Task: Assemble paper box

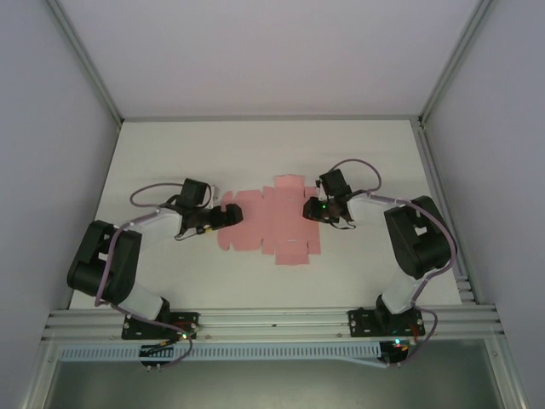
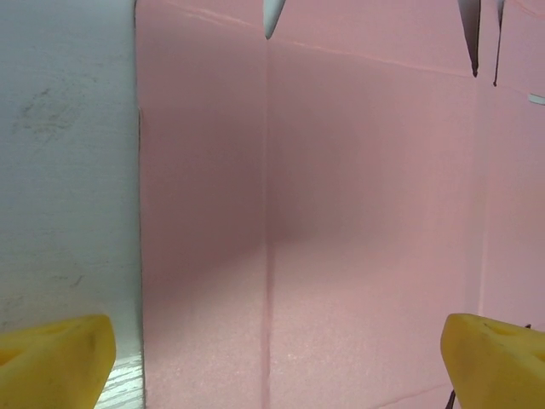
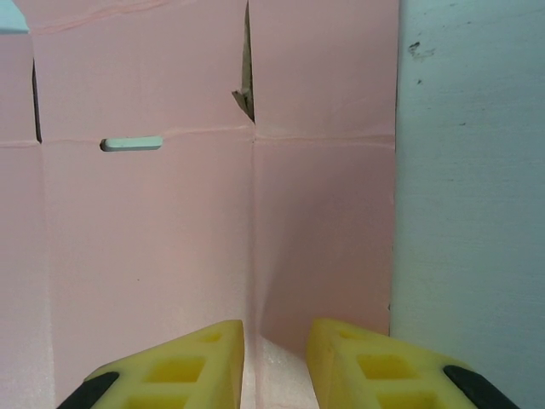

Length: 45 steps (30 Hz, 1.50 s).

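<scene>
A straight crease (image 2: 267, 290) runs close to the end of the pink sheet. This means its card panels (image 1: 248, 220) will stay flat and hinge there when I lift the sheet's end.
The paper box is a flat pink die-cut sheet (image 1: 272, 223) lying on the white table (image 1: 170, 153), with tabs along its edges. My left gripper (image 1: 228, 217) is low over the sheet's left end. In the left wrist view it (image 2: 277, 362) stands wide open, its yellow fingers (image 2: 51, 362) far apart over the pink card (image 2: 341, 213) and a crease. My right gripper (image 1: 313, 210) is over the sheet's right end. Its yellow fingers (image 3: 187, 366) are a narrow gap apart, straddling a crease of the card (image 3: 170, 239), and the gripper (image 3: 274, 349) holds nothing.
Grey walls and aluminium frame rails (image 1: 94, 77) close in the table on three sides. Bare white table (image 3: 468, 213) lies right of the sheet's right edge. A small slot (image 3: 131, 144) is cut in the card ahead of the right fingers.
</scene>
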Each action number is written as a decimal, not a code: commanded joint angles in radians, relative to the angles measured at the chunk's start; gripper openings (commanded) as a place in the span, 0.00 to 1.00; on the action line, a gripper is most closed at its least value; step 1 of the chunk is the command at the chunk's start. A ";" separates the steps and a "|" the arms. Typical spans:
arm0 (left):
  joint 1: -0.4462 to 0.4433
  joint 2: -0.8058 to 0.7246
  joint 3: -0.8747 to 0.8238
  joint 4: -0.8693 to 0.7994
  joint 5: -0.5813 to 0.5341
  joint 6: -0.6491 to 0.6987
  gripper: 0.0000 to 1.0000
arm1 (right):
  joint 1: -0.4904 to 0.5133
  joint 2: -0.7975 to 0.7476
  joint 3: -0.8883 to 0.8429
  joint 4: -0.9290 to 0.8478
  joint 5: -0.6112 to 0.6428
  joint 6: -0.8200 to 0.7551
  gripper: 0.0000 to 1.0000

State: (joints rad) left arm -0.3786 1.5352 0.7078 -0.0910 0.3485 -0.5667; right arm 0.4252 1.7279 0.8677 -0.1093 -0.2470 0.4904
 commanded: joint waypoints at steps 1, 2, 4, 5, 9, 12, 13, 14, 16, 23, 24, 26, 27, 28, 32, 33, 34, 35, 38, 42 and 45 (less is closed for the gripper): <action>-0.046 0.080 0.015 0.077 0.236 0.027 0.97 | -0.011 0.071 -0.075 -0.127 0.031 -0.009 0.29; -0.050 0.087 0.024 0.078 0.252 0.035 0.96 | -0.011 0.071 -0.079 -0.121 0.028 -0.007 0.29; -0.052 0.095 0.042 0.080 0.271 0.034 0.95 | -0.011 0.073 -0.084 -0.115 0.026 -0.007 0.29; -0.052 0.095 0.046 0.088 0.285 0.033 0.94 | -0.011 0.075 -0.087 -0.112 0.024 -0.007 0.28; -0.055 0.071 0.047 0.156 0.334 0.001 0.94 | -0.011 0.085 -0.094 -0.097 0.006 -0.006 0.28; -0.055 0.021 0.027 0.244 0.374 -0.048 0.93 | -0.011 0.089 -0.099 -0.091 0.000 -0.003 0.26; -0.053 -0.002 0.020 0.273 0.383 -0.062 0.93 | -0.011 0.089 -0.100 -0.095 0.001 -0.003 0.26; -0.053 -0.027 0.011 0.305 0.396 -0.075 0.93 | -0.011 0.088 -0.101 -0.098 0.006 -0.003 0.27; -0.054 -0.085 -0.008 0.360 0.401 -0.104 0.93 | -0.011 0.081 -0.105 -0.100 0.016 -0.005 0.26; -0.057 -0.162 -0.064 0.608 0.431 -0.181 0.93 | -0.012 0.061 -0.127 -0.067 0.005 -0.003 0.26; -0.058 -0.155 -0.057 0.616 0.433 -0.183 0.93 | -0.011 0.058 -0.128 -0.065 0.002 -0.006 0.26; -0.061 -0.141 -0.049 0.638 0.434 -0.188 0.91 | -0.011 0.052 -0.134 -0.060 0.007 -0.006 0.26; -0.060 -0.134 -0.036 0.620 0.432 -0.176 0.91 | -0.011 0.049 -0.135 -0.059 0.007 -0.008 0.26; -0.062 -0.127 -0.027 0.607 0.431 -0.163 0.89 | -0.011 0.046 -0.139 -0.054 0.010 -0.007 0.26; -0.067 -0.110 0.055 0.379 0.347 -0.068 0.76 | -0.011 0.036 -0.144 -0.055 0.019 -0.005 0.27; -0.073 -0.107 0.086 0.273 0.281 -0.021 0.75 | -0.011 0.033 -0.143 -0.058 0.023 -0.006 0.27; -0.081 -0.103 0.117 0.173 0.209 0.022 0.75 | -0.012 0.030 -0.144 -0.059 0.026 -0.007 0.27; -0.087 -0.096 0.146 0.080 0.122 0.049 0.75 | -0.011 0.028 -0.144 -0.061 0.028 -0.009 0.27; -0.091 -0.076 0.167 0.012 0.090 0.080 0.69 | -0.011 0.025 -0.147 -0.062 0.028 -0.017 0.27; -0.095 -0.063 0.179 0.011 0.086 0.087 0.36 | -0.011 0.005 -0.149 -0.053 0.027 -0.030 0.27; -0.095 -0.064 0.204 -0.009 0.045 0.109 0.00 | -0.014 -0.046 -0.140 -0.061 0.028 -0.065 0.27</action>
State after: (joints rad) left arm -0.4667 1.4635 0.8654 -0.0338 0.4454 -0.5125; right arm 0.4137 1.6798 0.7734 0.0139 -0.2741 0.4686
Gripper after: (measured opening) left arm 0.047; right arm 0.272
